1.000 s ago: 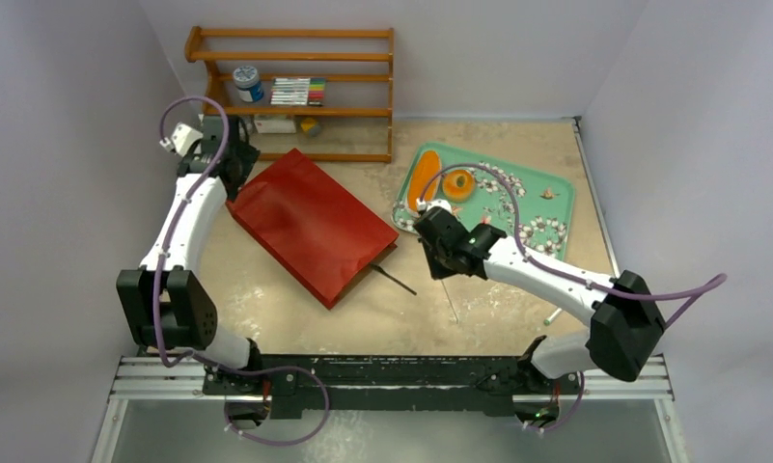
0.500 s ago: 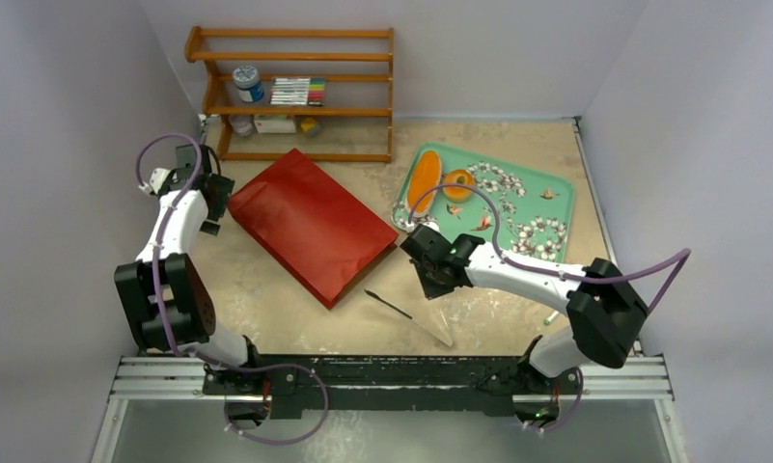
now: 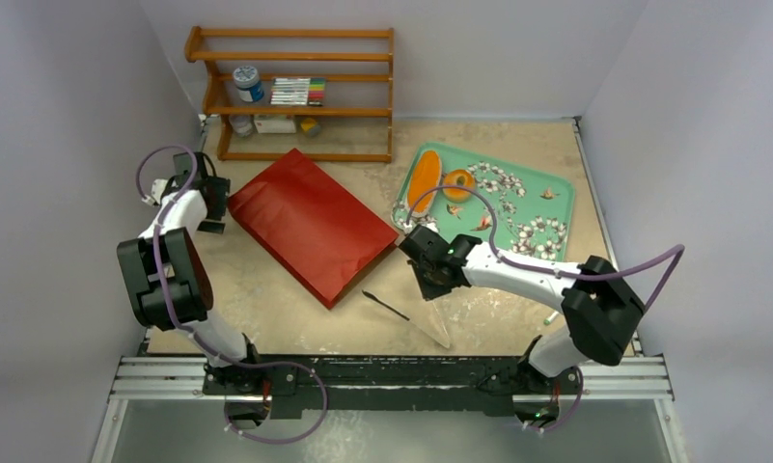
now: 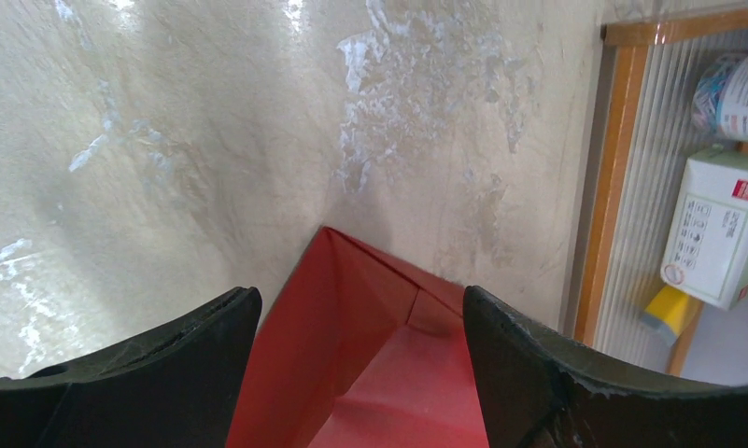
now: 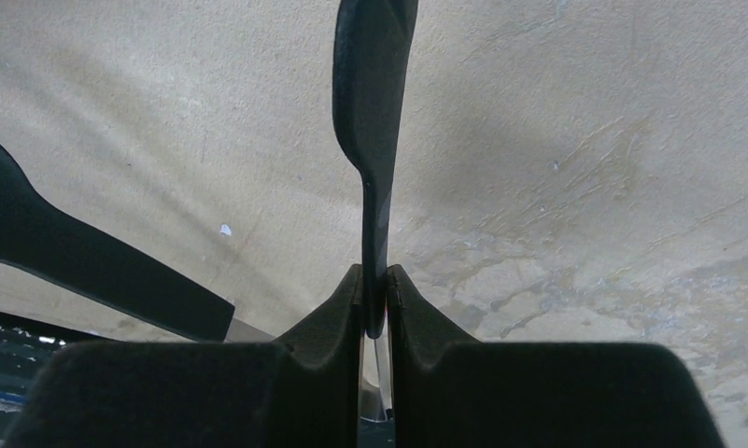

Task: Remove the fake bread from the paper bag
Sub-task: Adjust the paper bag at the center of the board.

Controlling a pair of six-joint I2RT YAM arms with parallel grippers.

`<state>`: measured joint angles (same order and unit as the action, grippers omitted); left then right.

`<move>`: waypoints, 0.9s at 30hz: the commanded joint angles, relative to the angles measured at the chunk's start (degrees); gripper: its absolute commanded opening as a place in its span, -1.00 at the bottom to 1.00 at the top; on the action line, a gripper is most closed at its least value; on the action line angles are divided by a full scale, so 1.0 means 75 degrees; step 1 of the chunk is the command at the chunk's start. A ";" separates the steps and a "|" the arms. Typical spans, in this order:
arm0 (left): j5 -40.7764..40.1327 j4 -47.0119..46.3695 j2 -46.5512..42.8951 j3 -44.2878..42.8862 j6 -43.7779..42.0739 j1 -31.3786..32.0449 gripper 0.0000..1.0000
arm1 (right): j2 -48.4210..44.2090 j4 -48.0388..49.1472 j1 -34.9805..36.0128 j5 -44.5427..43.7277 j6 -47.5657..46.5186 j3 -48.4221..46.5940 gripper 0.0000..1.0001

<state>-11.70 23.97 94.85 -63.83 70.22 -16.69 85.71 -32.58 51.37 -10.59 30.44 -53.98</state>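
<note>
The red paper bag's folded end (image 4: 374,303) is between my left gripper's open fingers. I should keep heading toward that bag corner (image 3: 236,204) until the fingers close on it.
The red paper bag (image 3: 310,224) lies flat on the table, its kraft-lined mouth toward the near right. My left gripper (image 3: 215,198) is open at the bag's far-left corner. In the left wrist view the bag's folded red end (image 4: 379,355) sits between the spread jaws of that gripper (image 4: 360,299). A long oval loaf (image 3: 423,177) and a round bun (image 3: 457,183) lie on the green tray (image 3: 556,188). My right gripper (image 3: 428,282) is low over the table, shut on one thin black arm of the tongs (image 5: 374,140) between its fingertips (image 5: 374,273). No bread shows at the bag.
A wooden shelf (image 3: 295,96) with a jar, markers and boxes stands at the back left, close to the bag's far corner. The tongs' other black arm with a pale metal end (image 3: 406,316) shows just near of the right gripper. Grey walls close in both sides.
My left gripper has drawn back left and down from over the bag's far corner to beside it. My right gripper has moved left and down from the tray edge, bringing the tongs low.
</note>
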 commanded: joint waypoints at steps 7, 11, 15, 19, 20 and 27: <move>0.0590 -0.1065 0.0660 -0.0111 0.0469 -0.0167 0.60 | 0.0549 0.0130 0.0064 0.0171 -0.0069 -0.0129 -0.72; 0.1188 -0.1411 0.1028 -0.0195 0.0496 -0.0172 0.55 | 0.0811 0.0148 0.0055 0.0164 -0.0116 -0.0257 -0.72; 0.1998 -0.1596 0.1396 -0.0310 0.0506 -0.0189 0.47 | 0.0991 0.0205 0.0064 0.0181 -0.0147 -0.0451 -0.72; 0.2371 -0.1779 0.1476 -0.0225 0.0516 -0.0253 0.35 | 0.1123 0.0213 0.0064 0.0151 -0.0168 -0.0529 -0.72; 0.2459 -0.1829 0.1478 -0.0194 0.0531 -0.0289 0.31 | 0.1158 0.0217 0.0064 0.0147 -0.0185 -0.0542 -0.71; 0.3001 -0.1910 0.1309 -0.0131 0.0552 -0.0500 0.28 | 0.1340 0.0243 0.0063 0.0169 -0.0264 -0.0624 -0.72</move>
<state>6.87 12.40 105.60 -64.29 73.49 -19.25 95.02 -30.68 51.48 -9.41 29.36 -56.38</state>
